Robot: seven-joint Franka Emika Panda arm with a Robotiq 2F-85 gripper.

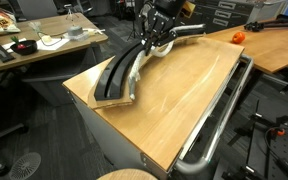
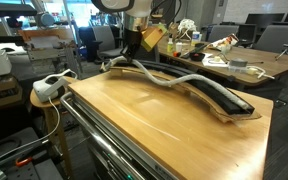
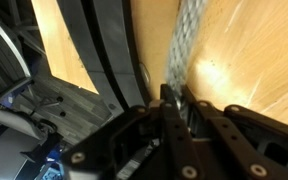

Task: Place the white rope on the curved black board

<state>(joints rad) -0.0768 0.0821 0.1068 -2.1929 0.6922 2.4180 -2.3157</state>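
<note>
The white rope [image 3: 187, 35] is lying over the wood next to the curved black board. My gripper should lift the rope clear and set it down on the board [image 3: 120, 48].
The white rope [image 2: 184, 80] is a pale grey cord that lies along the curved black board [image 2: 224, 100] on the tan table. In an exterior view the rope [image 1: 132, 66] runs down over the wood next to the board [image 1: 109, 85]. My gripper [image 1: 156, 38] is over the middle part of the board and is shut on the rope partway along its length; it also shows in an exterior view [image 2: 134, 52]. In the wrist view the gripper [image 3: 174, 100] pinches the braided rope [image 3: 184, 45], with the black board [image 3: 109, 50] beside it.
The tan wooden tabletop [image 1: 179, 95] has a shiny metal tube rail [image 1: 219, 125] along its edge. An orange object [image 1: 237, 36] lies at the far corner. A white VR headset [image 2: 49, 87] sits on a stool beside the table. Cluttered desks stand behind.
</note>
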